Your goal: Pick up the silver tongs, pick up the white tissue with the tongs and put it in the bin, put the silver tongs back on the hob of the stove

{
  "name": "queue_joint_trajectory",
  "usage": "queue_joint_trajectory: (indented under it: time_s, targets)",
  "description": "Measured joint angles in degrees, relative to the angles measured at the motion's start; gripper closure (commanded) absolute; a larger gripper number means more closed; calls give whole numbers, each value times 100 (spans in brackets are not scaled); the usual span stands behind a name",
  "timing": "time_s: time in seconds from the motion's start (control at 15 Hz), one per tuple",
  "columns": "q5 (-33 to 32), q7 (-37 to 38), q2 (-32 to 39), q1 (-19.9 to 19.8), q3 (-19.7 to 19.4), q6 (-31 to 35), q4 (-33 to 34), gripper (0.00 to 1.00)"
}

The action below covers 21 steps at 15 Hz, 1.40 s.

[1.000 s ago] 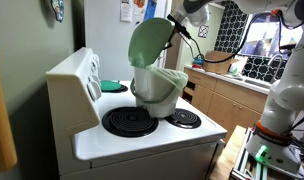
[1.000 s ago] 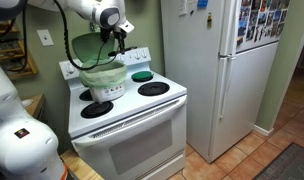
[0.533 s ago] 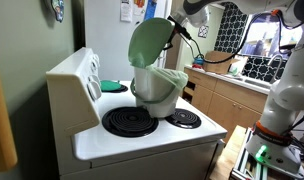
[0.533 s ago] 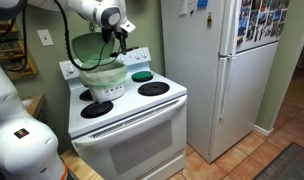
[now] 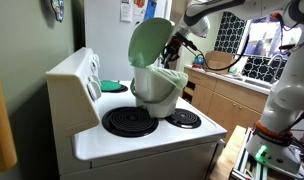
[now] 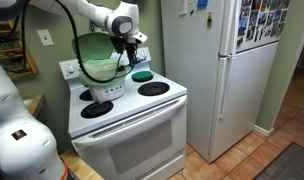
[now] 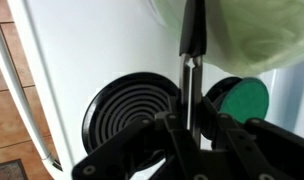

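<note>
The silver tongs are clear of the bin (image 6: pixel 108 70), and the front burner (image 6: pixel 154 89) near the fridge is open. My gripper should carry on moving the tongs down until they rest there.
My gripper (image 7: pixel 192 128) is shut on the silver tongs (image 7: pixel 190 85), which have a black handle end and point away from the wrist camera over the hob of the stove (image 7: pixel 82 50). In both exterior views the gripper (image 5: pixel 178 45) (image 6: pixel 127 45) hangs just beside the rim of the bin (image 5: pixel 157 88) (image 6: pixel 102 78). The bin stands on the hob (image 5: pixel 142 140) (image 6: pixel 122 104) with its pale green lid raised. Its green liner shows at the top right of the wrist view (image 7: pixel 257 30). The white tissue is not visible in any view.
A flat dark green disc (image 6: pixel 142 75) (image 7: pixel 242 98) lies at the back of the hob near the control panel (image 5: pixel 77 80). Black coil burners (image 7: pixel 137 105) (image 5: pixel 129 121) flank the bin. A white fridge (image 6: pixel 217 70) stands beside the stove and wooden cabinets (image 5: pixel 227 100) lie beyond it.
The gripper with the tongs has moved from above the bin opening sideways and a little lower, to the side of the bin's rim. The bin has not moved.
</note>
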Motion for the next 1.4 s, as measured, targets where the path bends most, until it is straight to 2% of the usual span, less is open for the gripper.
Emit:
queue_joint_trajectory:
  time_s: [0.33, 0.4, 0.6, 0.67, 0.93, 1.4]
  targets:
    - [-443, -459, 343, -175, -167, -221, -453, 94]
    - [-575, -463, 446, -206, -203, -221, -491, 75]
    - [-594, -465, 556, -218, -212, -200, -475, 75]
    - [-593, -465, 543, -213, -201, -200, -450, 94]
    - [-581, -469, 592, -224, -220, -200, -399, 94]
    - [-590, -626, 1412, -326, -402, -200, -114, 94]
